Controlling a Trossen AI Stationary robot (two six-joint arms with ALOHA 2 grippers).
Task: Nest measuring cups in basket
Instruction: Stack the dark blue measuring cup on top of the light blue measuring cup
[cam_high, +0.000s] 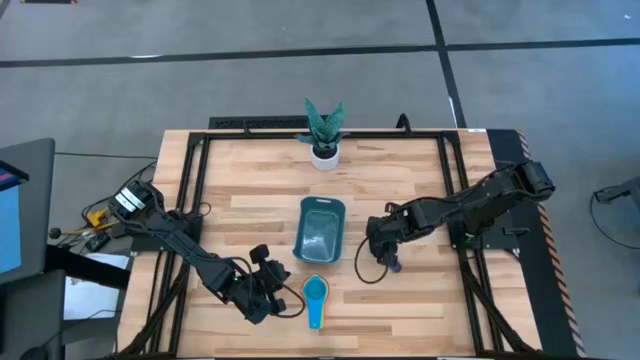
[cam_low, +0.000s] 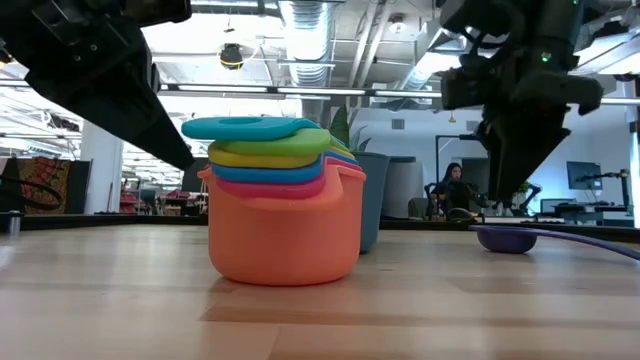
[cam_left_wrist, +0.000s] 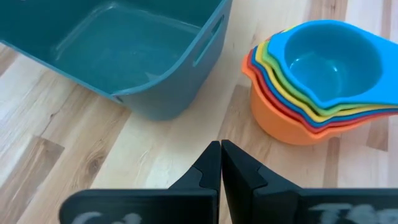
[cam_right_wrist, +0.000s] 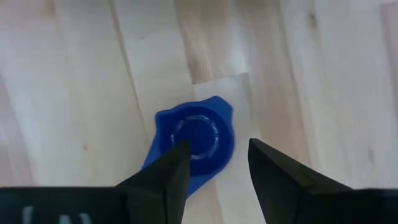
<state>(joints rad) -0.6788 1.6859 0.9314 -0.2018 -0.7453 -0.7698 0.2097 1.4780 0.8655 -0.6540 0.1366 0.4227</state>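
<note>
Next, my right gripper lowers its fingers around the cup's rim (cam_right_wrist: 232, 138) before closing, because they are too high above the dark blue cup (cam_right_wrist: 195, 134) to catch it.
Several measuring cups sit nested in one stack (cam_high: 316, 291) on the table, orange at the bottom and light blue on top (cam_left_wrist: 323, 62), just in front of the teal basket (cam_high: 320, 232). The basket (cam_left_wrist: 124, 56) holds nothing. A dark blue cup (cam_right_wrist: 196, 140) rests alone on the wood to the basket's right (cam_low: 507, 239). My right gripper (cam_right_wrist: 217, 149) hangs open over it, its fingers pointing down, and the low view shows a gap between them and the cup. My left gripper (cam_left_wrist: 221, 149) is shut and holds nothing, left of the stack (cam_high: 283, 284).
A small white pot with a green plant (cam_high: 324, 140) stands at the table's far edge. A dark cable on my right gripper loops above the wood (cam_high: 365, 272). Black frame rails run along the table's left and right sides.
</note>
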